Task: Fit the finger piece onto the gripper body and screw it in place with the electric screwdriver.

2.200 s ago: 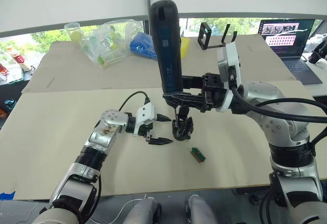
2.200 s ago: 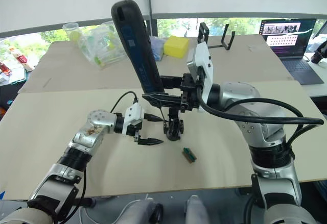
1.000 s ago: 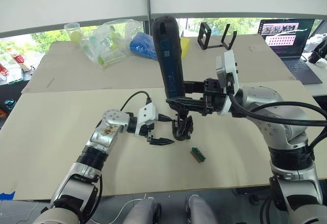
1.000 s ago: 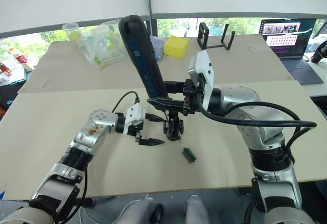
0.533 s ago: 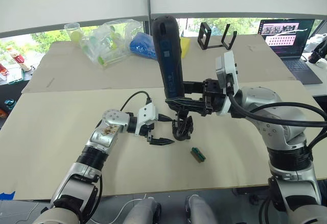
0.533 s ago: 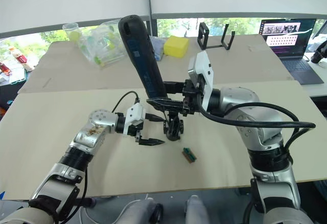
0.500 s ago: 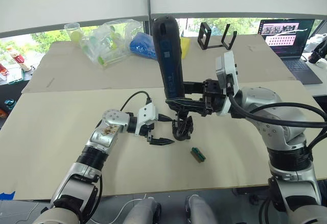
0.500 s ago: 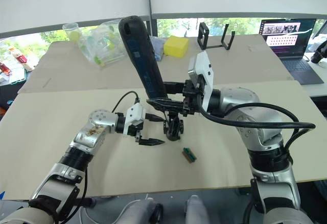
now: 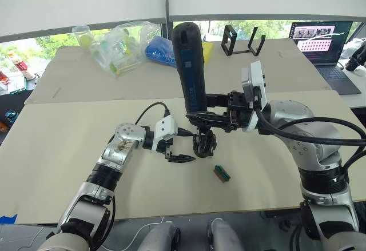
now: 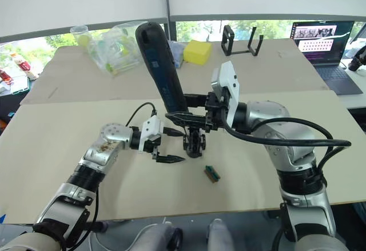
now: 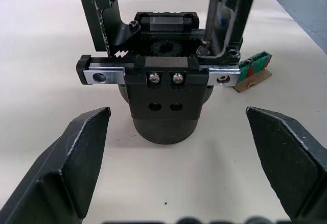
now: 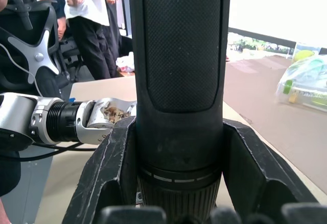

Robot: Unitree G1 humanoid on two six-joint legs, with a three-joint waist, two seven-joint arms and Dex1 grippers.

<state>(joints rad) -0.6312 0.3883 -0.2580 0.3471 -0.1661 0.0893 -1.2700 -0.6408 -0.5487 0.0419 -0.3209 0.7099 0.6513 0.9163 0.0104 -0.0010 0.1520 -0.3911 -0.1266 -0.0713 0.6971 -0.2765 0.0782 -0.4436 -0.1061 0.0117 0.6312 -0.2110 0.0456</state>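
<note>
The bit is down at the finger piece on the black gripper body, so the screw there should be driven in before I lift the electric screwdriver.
The gripper body [image 9: 204, 143] stands on the table in the middle, a black block with a silver rail [image 11: 102, 75] across it. A black finger piece [image 11: 230, 15] rises from each end of that rail. My right gripper [image 9: 201, 107] is shut on the electric screwdriver [image 9: 190, 74] and holds it nearly upright over the body. Its thin bit [image 11: 207, 25] comes down to the rail beside one finger piece. My left gripper [image 9: 189, 145] is open just to the left of the body, with one finger on either side and touching nothing.
A small teal-green block [image 9: 221, 173] lies just right of the body. At the table's back are a black frame stand [image 9: 240, 39], a clear plastic bag [image 9: 123, 45], a yellow block [image 10: 197, 51] and a laptop [image 9: 320, 39]. People [image 12: 97, 25] stand beyond the table.
The screwdriver has come down towards the gripper body and stands a little more upright, with the right wrist shifted slightly. The left gripper has stayed put and open.
</note>
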